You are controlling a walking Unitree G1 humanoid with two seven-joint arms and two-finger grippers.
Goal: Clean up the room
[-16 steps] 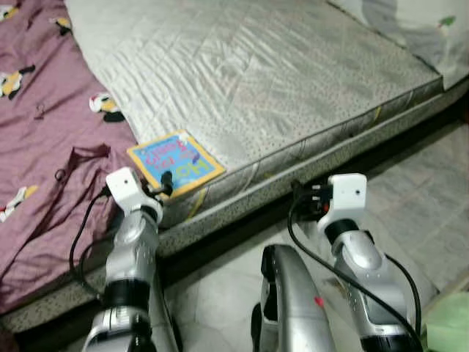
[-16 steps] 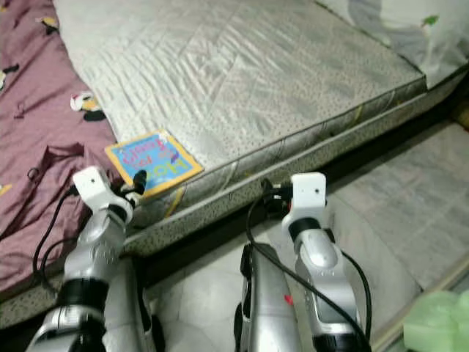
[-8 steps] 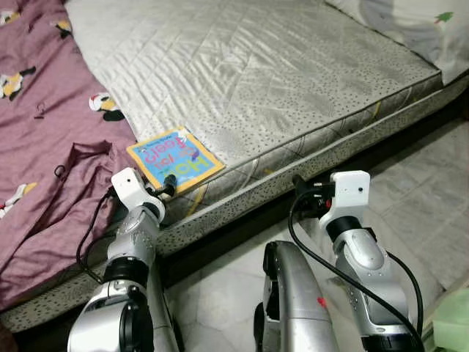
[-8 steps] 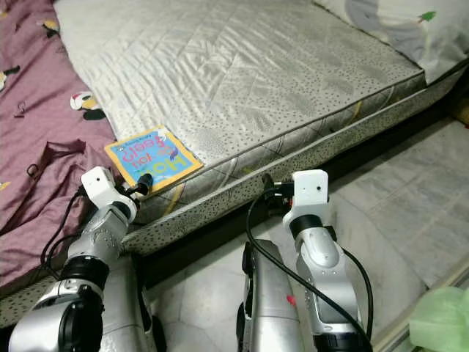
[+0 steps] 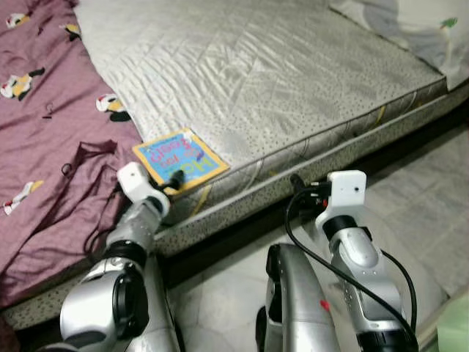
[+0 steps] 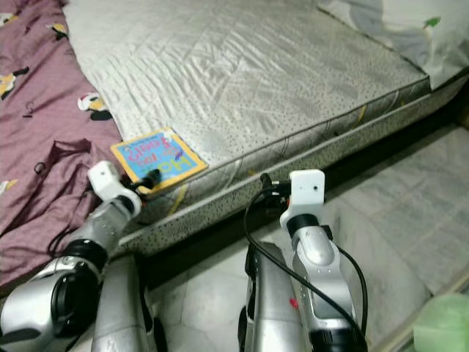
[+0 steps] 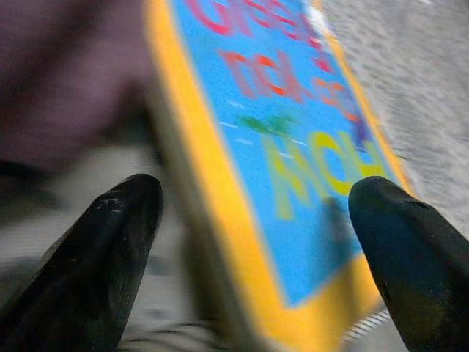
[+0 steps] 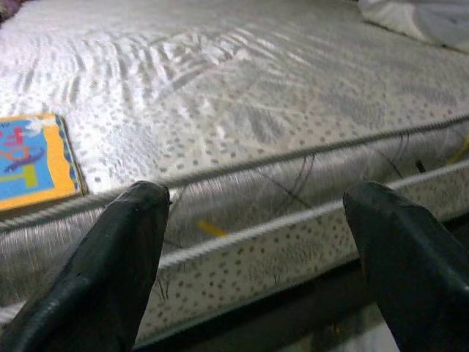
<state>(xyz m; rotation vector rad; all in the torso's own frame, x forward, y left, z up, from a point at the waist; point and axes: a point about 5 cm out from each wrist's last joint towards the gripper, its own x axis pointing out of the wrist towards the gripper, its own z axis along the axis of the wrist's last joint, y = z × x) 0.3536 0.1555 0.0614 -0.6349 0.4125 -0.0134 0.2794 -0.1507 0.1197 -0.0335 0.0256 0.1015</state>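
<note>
My gripper will lift the thin book [image 5: 182, 159] by its lower edge, and it should stay stiff and shut, because its side [image 7: 196, 213] looks straight and as thick as a board.
A thin book with a blue cover and yellow border [image 5: 181, 157] lies flat at the near edge of the silver-grey mattress [image 5: 256, 81], next to a purple sheet. My left gripper [image 5: 176, 178] is open right at the book's near corner; in the left wrist view the cover [image 7: 293, 161] lies between its two black fingers [image 7: 102, 257]. My right gripper [image 5: 299, 183] is open and empty, held low in front of the mattress side, apart from the book [image 8: 29, 158].
A purple sheet with cartoon prints [image 5: 44, 139] covers the bed's left part, bunched near the book. A white pillow [image 5: 410, 26] lies at the far right. Pale tiled floor [image 5: 425, 198] runs along the bed. Something pale green [image 6: 443, 330] sits at the bottom right.
My left arm's elbow has swung out to the left, while its open gripper stayed at the book's near corner. The camera has shifted a little. The right arm stays about where it was.
</note>
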